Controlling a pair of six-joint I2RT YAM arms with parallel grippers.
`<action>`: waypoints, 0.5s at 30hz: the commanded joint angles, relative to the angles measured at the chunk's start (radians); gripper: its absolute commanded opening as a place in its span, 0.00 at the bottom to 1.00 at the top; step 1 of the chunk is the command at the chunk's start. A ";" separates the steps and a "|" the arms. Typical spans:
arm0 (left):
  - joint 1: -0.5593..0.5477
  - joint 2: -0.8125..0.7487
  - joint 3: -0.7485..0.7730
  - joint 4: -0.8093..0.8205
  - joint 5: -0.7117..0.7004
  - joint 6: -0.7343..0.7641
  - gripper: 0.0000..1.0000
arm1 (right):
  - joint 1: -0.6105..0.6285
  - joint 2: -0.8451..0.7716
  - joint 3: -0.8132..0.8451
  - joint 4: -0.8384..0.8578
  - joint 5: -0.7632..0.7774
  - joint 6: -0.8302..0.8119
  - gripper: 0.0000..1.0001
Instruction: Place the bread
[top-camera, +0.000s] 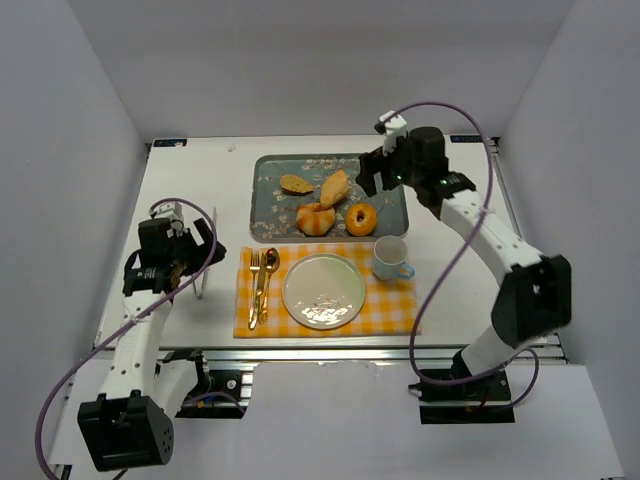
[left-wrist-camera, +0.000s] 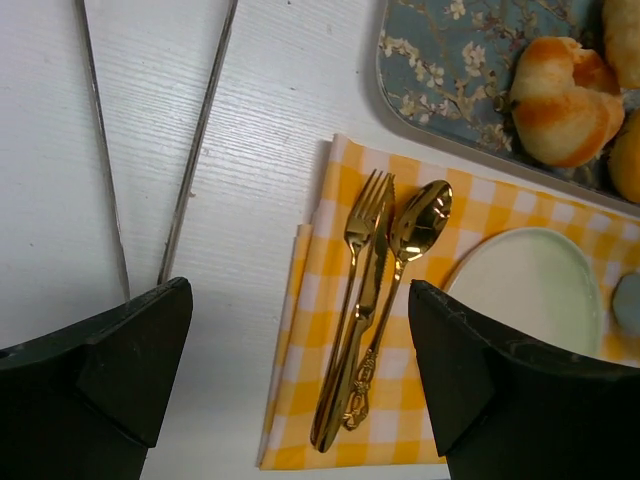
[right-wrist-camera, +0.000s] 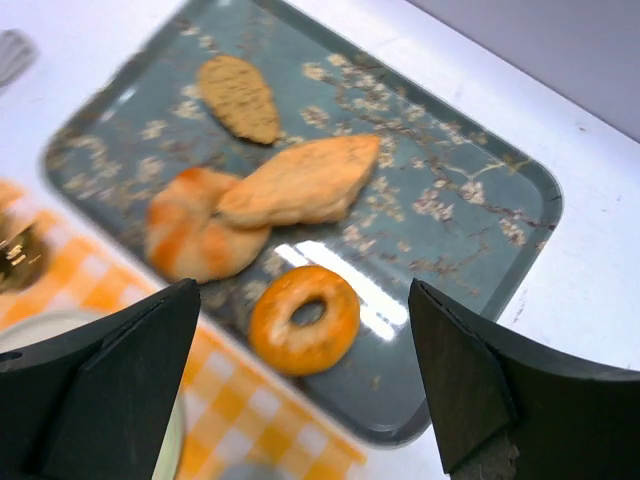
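Observation:
The robot's right gripper is hanging over the bread's tray (top-camera: 390, 207), so it needs to move back toward the cup, and the left gripper should pick up the bread with the tongs (left-wrist-camera: 201, 135).
The bread (top-camera: 361, 218), a golden-orange ring bun with a centre hole, lies at the front right of the blue floral tray (top-camera: 268, 190). In the right wrist view the bread (right-wrist-camera: 304, 319) lies between and beyond my open fingers. My right gripper (top-camera: 380, 176) is open and empty, held above the tray's right part, just behind the bread. My left gripper (top-camera: 186, 252) is open and empty, above the table left of the yellow checked cloth (top-camera: 400, 305). A pale green plate (top-camera: 324, 291) sits on the cloth.
The tray also holds an elongated roll (top-camera: 334, 187), a lumpy pastry (top-camera: 315, 218) and a flat brown piece (top-camera: 296, 184). A cup (top-camera: 391, 258) stands right of the plate. Gold fork, knife and spoon (top-camera: 262, 285) lie on the cloth's left. A pair of tongs (top-camera: 207, 262) is by the left gripper.

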 joint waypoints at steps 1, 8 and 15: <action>0.006 0.044 0.055 0.029 -0.041 0.055 0.98 | -0.036 -0.162 -0.130 0.052 -0.166 -0.002 0.89; 0.006 0.188 0.078 0.024 -0.154 0.121 0.53 | -0.095 -0.423 -0.392 0.021 -0.674 -0.468 0.01; 0.003 0.388 0.147 -0.019 -0.211 0.203 0.67 | -0.095 -0.425 -0.425 -0.163 -0.727 -0.506 0.89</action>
